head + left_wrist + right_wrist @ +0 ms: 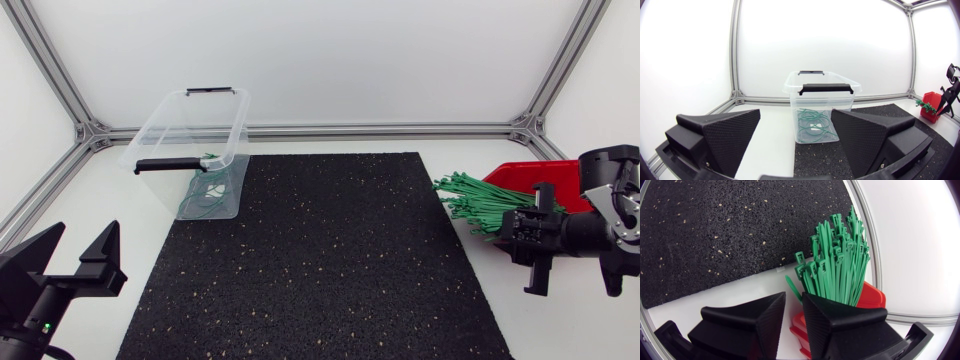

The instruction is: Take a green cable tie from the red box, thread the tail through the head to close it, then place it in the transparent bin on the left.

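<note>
A green cable tie (793, 288) sticks out apart from the bundle (839, 265). That tie should come loose by itself when I pull it out of the red box.
A bundle of green cable ties (480, 200) sticks out of the red box (530, 176) at the right, heads fanned toward the black mat. My right gripper (508, 236) hangs over the near side of that bundle. In the right wrist view its fingers (752, 315) stand only a narrow gap apart, so the gripper (794, 302) is nearly closed, and one tie's tail (794, 286) runs down to the gap. The transparent bin (170, 125) stands at the back left with closed green ties (205, 195) in it. My left gripper (68, 255) is wide open and empty at the front left, facing the bin (820, 87).
A black speckled mat (320, 260) covers the table's middle, between the bin and the red box (931, 102). The bin has black handles (826, 88). Aluminium frame rails (380, 129) run along the back edge and corners.
</note>
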### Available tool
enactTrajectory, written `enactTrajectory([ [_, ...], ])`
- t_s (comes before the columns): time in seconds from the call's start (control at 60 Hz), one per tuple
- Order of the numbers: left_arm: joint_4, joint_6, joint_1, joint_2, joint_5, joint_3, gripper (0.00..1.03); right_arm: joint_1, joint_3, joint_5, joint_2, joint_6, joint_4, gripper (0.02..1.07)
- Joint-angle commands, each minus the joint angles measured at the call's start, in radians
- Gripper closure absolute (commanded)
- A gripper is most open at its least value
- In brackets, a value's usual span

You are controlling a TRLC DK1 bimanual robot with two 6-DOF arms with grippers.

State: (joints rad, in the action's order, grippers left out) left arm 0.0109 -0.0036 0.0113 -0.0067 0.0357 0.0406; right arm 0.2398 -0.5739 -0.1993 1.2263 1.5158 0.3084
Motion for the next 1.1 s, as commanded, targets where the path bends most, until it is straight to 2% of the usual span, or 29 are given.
enactTrajectory([
  [0.0, -0.009, -0.013, -0.005, -0.004, 0.009, -0.041, 0.04, 0.004, -0.006, 0.017, 0.018, 0.03, -0.017, 0.78],
  [0.417, -0.009, -0.013, -0.005, -0.004, 0.009, -0.041, 0.04, -0.027, 0.008, 0.061, 0.006, 0.063, -0.038, 0.82],
  [1.083, -0.009, -0.013, -0.007, -0.004, 0.009, -0.041, 0.04, -0.045, 0.02, 0.093, -0.007, 0.089, -0.04, 0.96],
])
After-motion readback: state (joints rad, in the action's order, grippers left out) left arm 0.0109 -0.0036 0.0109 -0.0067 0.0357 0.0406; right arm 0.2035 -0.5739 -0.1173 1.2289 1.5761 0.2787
